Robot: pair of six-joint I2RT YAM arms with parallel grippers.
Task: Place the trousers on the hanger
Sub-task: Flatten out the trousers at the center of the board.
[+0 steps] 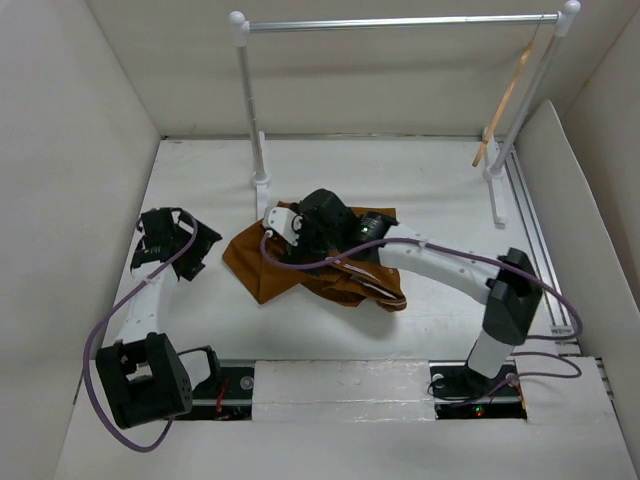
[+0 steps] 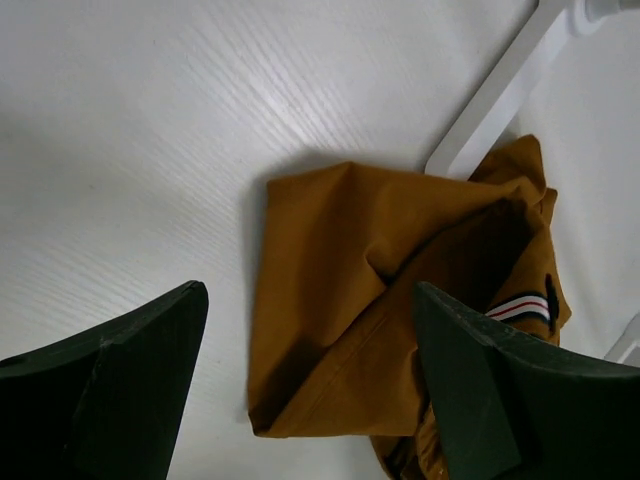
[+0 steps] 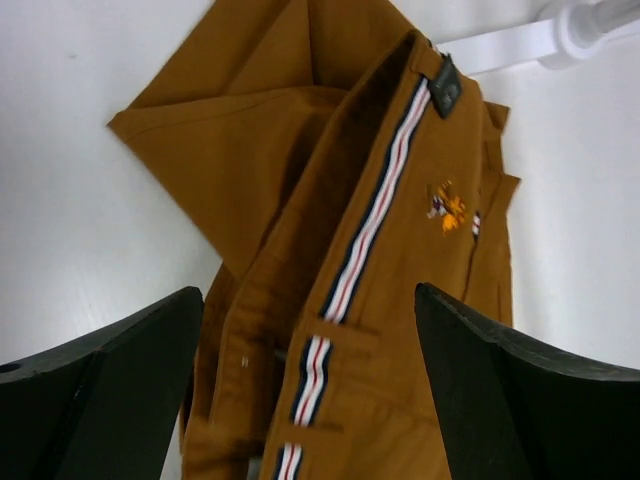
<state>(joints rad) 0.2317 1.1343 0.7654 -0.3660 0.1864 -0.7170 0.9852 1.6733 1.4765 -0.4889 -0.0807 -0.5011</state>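
Observation:
My gripper is about to pull the striped inner waistband, and loose folds (image 3: 290, 170) are bunched beside the waistband. The rust-brown trousers (image 1: 345, 290) will therefore spread out long with their legs trailing when it pulls.
The rust-brown trousers (image 1: 300, 272) lie crumpled in the middle of the table. The light-tan wooden hanger (image 1: 505, 100) hangs from the right end of the rail, far from both grippers. My right gripper (image 1: 300, 222) is open and hovers over the trousers; in the right wrist view the striped inner waistband (image 3: 375, 215) lies between its open fingers (image 3: 120, 380). My left gripper (image 1: 178, 243) is open and empty, left of the trousers; in the left wrist view a folded corner of the trousers (image 2: 340, 300) lies ahead between its fingers (image 2: 130, 370).
A silver rail (image 1: 400, 22) on white posts spans the back of the table. The left post's foot (image 1: 260, 180) stands just behind the trousers and shows in both wrist views (image 2: 490, 100) (image 3: 520, 40). White walls enclose the table.

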